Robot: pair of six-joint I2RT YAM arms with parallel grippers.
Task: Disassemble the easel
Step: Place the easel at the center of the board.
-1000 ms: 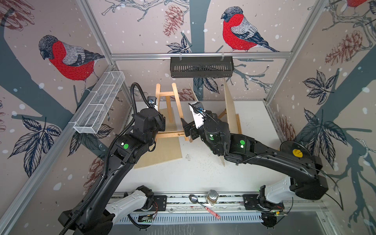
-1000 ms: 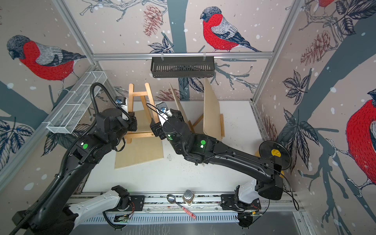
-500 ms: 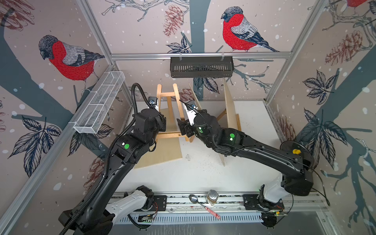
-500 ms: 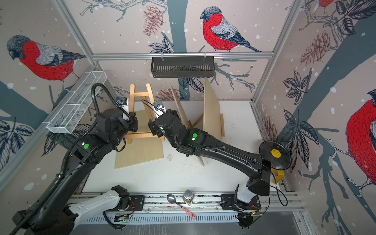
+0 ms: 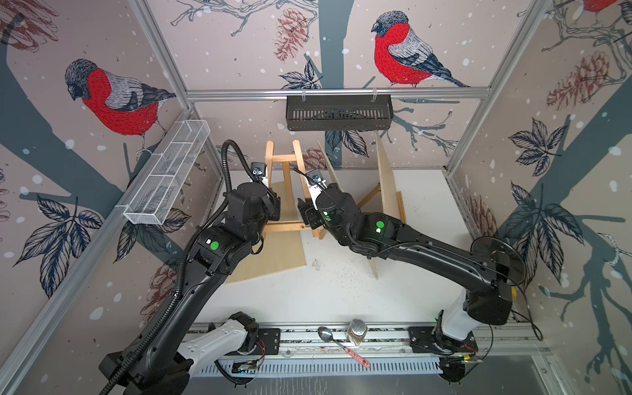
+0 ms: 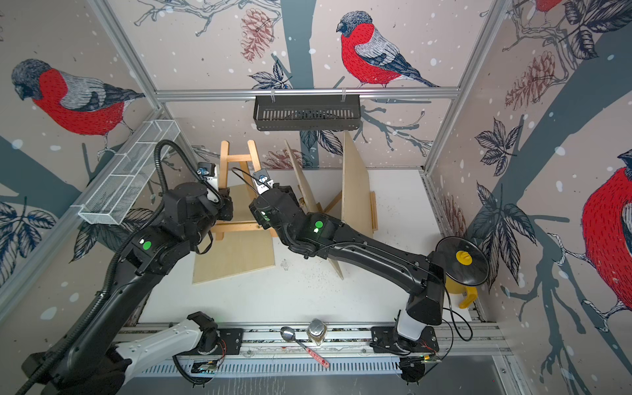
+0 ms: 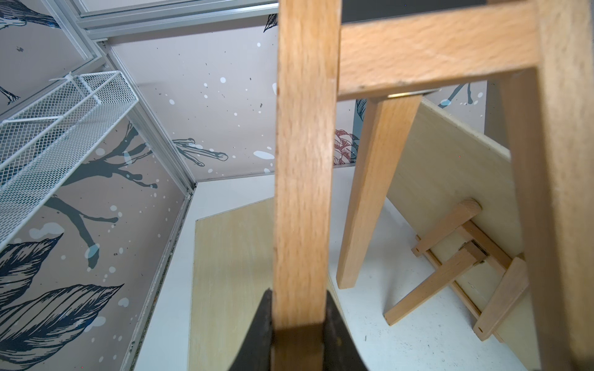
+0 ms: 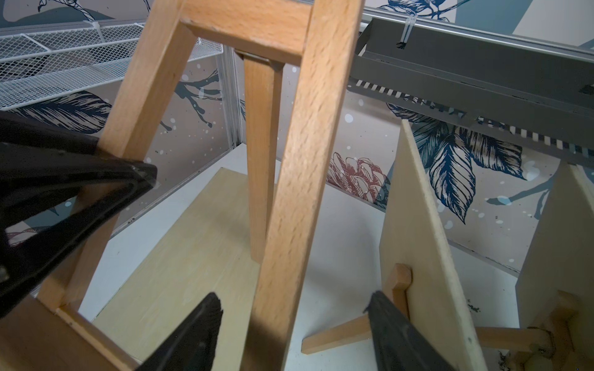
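Boards (image 5: 387, 174) are standing between the easel in my left gripper and the clear space. So my right gripper should grip the other leg (image 5: 299, 156) and carry the easel over.
A wooden A-frame easel (image 5: 282, 158) stands at the back left of the table, also seen in a top view at its upper crossbar (image 6: 239, 158). My left gripper (image 7: 299, 295) is shut on its left leg (image 7: 305, 160), and both black fingers press the wood. My right gripper (image 8: 292, 302) is open around the right leg (image 8: 305, 160), with a gap on each side between the fingers (image 8: 205, 321) and the wood. In both top views the two grippers, left (image 5: 273, 205) and right (image 5: 307, 215), sit just above the lower crossbar (image 5: 287, 226).
A plywood board (image 5: 273, 253) lies flat under the easel. Two more boards on small easels (image 5: 384, 184) stand to the right. A black basket (image 5: 338, 113) hangs on the back rail and a white wire basket (image 5: 167, 171) on the left wall. A spoon (image 5: 325, 333) and a jar (image 5: 356, 331) rest on the front rail.
My right arm has moved left to the easel's right leg, and its jaws have narrowed around it. The left gripper has kept its hold and has moved slightly right with the easel.
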